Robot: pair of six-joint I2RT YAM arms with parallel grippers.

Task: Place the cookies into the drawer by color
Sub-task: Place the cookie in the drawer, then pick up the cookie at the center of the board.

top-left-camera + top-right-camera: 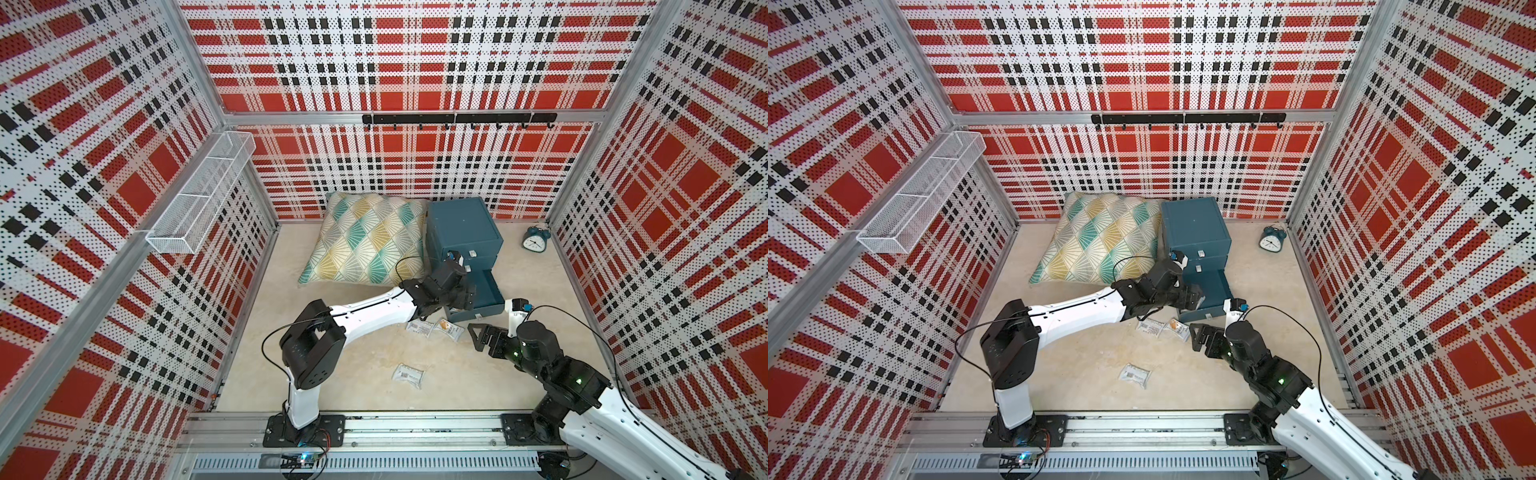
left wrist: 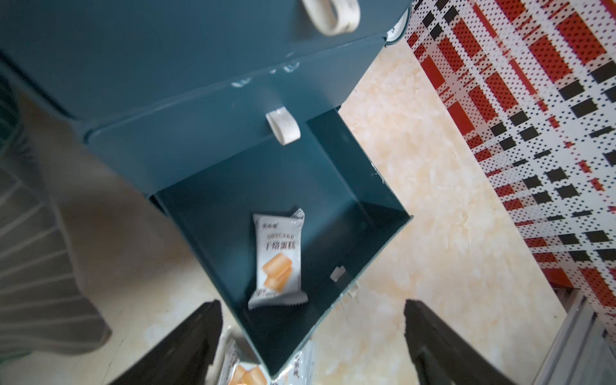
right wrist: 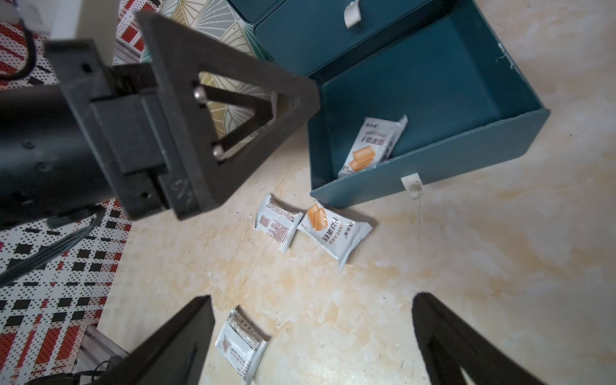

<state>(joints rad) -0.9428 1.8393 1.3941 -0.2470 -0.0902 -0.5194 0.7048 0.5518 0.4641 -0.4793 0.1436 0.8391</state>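
The robot's left gripper blocks the space above the drawer's front corner, so it should move back while the robot's right gripper picks up the white cookie [image 1: 449, 328] next to that corner.
The teal drawer [image 1: 459, 220] chest stands at the back beside the cushion, its bottom drawer [image 3: 450, 166] pulled out. One white cookie packet [image 2: 278, 260] lies inside that drawer. My left gripper [image 2: 311, 305] hangs over the drawer's front corner, open, with nothing between its fingers. Two white cookies [image 3: 278, 223] [image 3: 333, 233] lie on the floor just in front of the drawer. A third white cookie [image 3: 241, 343] lies nearer the front, printed back up. My right gripper [image 3: 312, 296] hovers open and empty above the floor, right of these packets [image 1: 478, 332].
A patterned cushion [image 1: 365, 241] leans against the back wall left of the chest. A teal alarm clock [image 1: 535, 239] stands at the back right. A white wire basket [image 1: 199, 195] hangs on the left wall and a black hook rail [image 1: 457, 119] on the back wall.
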